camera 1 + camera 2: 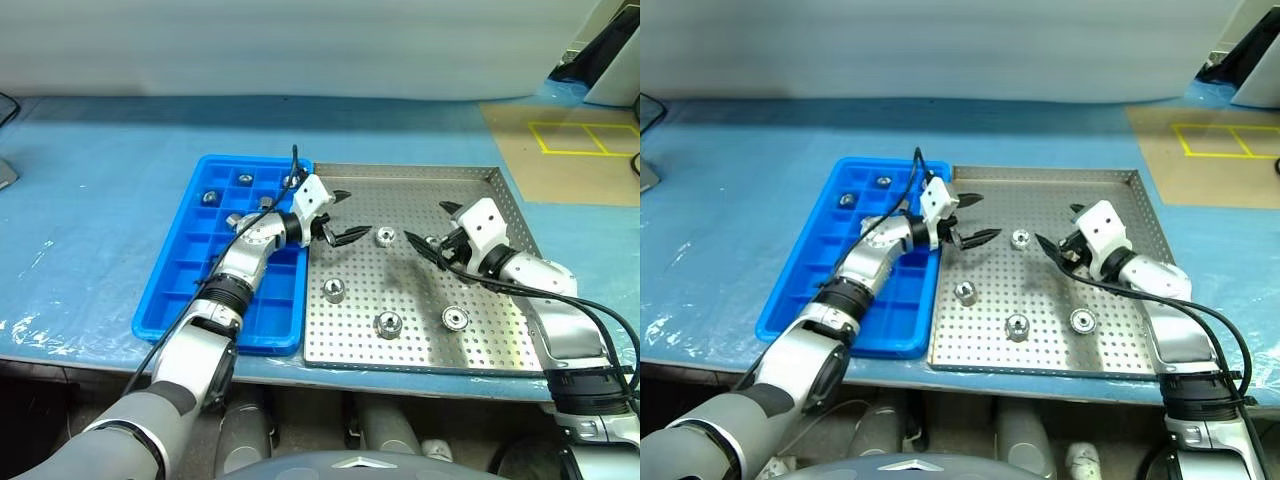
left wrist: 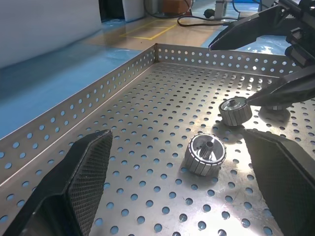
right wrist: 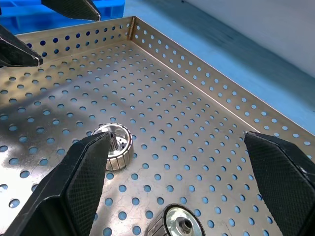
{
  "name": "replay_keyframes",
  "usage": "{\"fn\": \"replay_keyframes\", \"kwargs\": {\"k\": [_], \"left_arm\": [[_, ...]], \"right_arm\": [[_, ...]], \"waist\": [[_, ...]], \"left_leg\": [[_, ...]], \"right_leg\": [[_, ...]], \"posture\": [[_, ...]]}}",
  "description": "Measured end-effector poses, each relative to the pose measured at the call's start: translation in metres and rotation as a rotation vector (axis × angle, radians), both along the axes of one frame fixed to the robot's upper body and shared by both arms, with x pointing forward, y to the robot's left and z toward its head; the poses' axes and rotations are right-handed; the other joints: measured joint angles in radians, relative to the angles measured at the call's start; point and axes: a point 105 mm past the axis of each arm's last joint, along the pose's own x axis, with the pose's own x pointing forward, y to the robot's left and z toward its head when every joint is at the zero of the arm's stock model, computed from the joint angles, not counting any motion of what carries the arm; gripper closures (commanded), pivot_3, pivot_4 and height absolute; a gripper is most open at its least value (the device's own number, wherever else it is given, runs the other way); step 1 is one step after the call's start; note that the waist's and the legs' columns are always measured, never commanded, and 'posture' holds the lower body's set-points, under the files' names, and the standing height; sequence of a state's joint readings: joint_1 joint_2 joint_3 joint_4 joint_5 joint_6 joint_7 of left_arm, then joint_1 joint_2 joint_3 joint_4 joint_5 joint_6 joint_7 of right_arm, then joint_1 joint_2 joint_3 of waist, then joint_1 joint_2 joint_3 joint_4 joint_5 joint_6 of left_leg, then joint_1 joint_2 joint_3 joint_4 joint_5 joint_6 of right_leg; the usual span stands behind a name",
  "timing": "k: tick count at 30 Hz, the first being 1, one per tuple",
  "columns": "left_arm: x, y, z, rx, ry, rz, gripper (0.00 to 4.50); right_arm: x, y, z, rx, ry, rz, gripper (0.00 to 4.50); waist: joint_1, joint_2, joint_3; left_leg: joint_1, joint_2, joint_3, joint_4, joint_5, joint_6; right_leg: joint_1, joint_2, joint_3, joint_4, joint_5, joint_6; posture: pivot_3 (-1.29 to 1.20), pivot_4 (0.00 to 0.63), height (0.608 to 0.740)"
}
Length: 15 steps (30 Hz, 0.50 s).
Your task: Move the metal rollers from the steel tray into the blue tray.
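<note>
The metal roller [image 2: 203, 161] has a raised hub [image 2: 206, 149] in its sunken side, so I expect it to show holes through its bottom when I lift it.
The steel tray [image 1: 500, 180] lies on the table with the blue tray [image 1: 170, 290] against its left side. Several metal rollers stand loose on the steel tray's dotted floor, among them one [image 1: 385, 236] at mid-left, one [image 1: 334, 290] lower left and one [image 1: 456, 318] lower right. More rollers [image 1: 210, 197] sit in the blue tray's far compartments. My left gripper [image 1: 345, 215] hovers open over the steel tray's left edge, facing the roller [image 2: 205, 154]. My right gripper [image 1: 432, 228] is open near the tray's middle right, with a roller [image 3: 113, 146] ahead of its left finger. Neither holds anything.
Both trays rest on a blue-covered table [image 1: 100, 150]. A brown board with yellow tape lines [image 1: 570, 140] lies at the far right. A black cable [image 1: 294, 165] runs along my left arm over the blue tray. The steel tray's raised rim [image 2: 98, 93] borders the floor.
</note>
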State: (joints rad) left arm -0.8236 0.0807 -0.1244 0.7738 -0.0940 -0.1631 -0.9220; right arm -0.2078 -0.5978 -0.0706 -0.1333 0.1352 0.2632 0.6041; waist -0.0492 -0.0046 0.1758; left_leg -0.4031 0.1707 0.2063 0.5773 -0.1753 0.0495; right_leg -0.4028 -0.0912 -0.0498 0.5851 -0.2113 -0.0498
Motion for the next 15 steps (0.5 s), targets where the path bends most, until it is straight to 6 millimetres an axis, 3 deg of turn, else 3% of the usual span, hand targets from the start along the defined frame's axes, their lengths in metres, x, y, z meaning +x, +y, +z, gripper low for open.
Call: {"fn": "replay_keyframes", "kwargs": {"k": [11,15], "left_arm": [[0.000,-0.001,-0.002,0.012,0.010,-0.011,0.03],[0.000,-0.012,-0.003,0.046,0.022,-0.037,0.03]], "right_arm": [[-0.002,-0.003,-0.005,0.000,0.011,-0.022,0.00],[-0.007,-0.002,-0.003,-0.006,-0.001,-0.027,0.00]], "waist": [[-0.024,0.000,0.000],[-0.024,0.000,0.000]], "left_leg": [[0.000,0.000,0.000,0.000,0.000,0.001],[-0.001,0.000,0.000,0.000,-0.001,0.001]], "right_leg": [[0.000,0.000,0.000,-0.001,0.000,0.000],[0.000,0.000,0.000,-0.002,0.000,0.000]], "posture": [[-0.50,0.150,0.740],[-0.55,0.150,0.740]]}}
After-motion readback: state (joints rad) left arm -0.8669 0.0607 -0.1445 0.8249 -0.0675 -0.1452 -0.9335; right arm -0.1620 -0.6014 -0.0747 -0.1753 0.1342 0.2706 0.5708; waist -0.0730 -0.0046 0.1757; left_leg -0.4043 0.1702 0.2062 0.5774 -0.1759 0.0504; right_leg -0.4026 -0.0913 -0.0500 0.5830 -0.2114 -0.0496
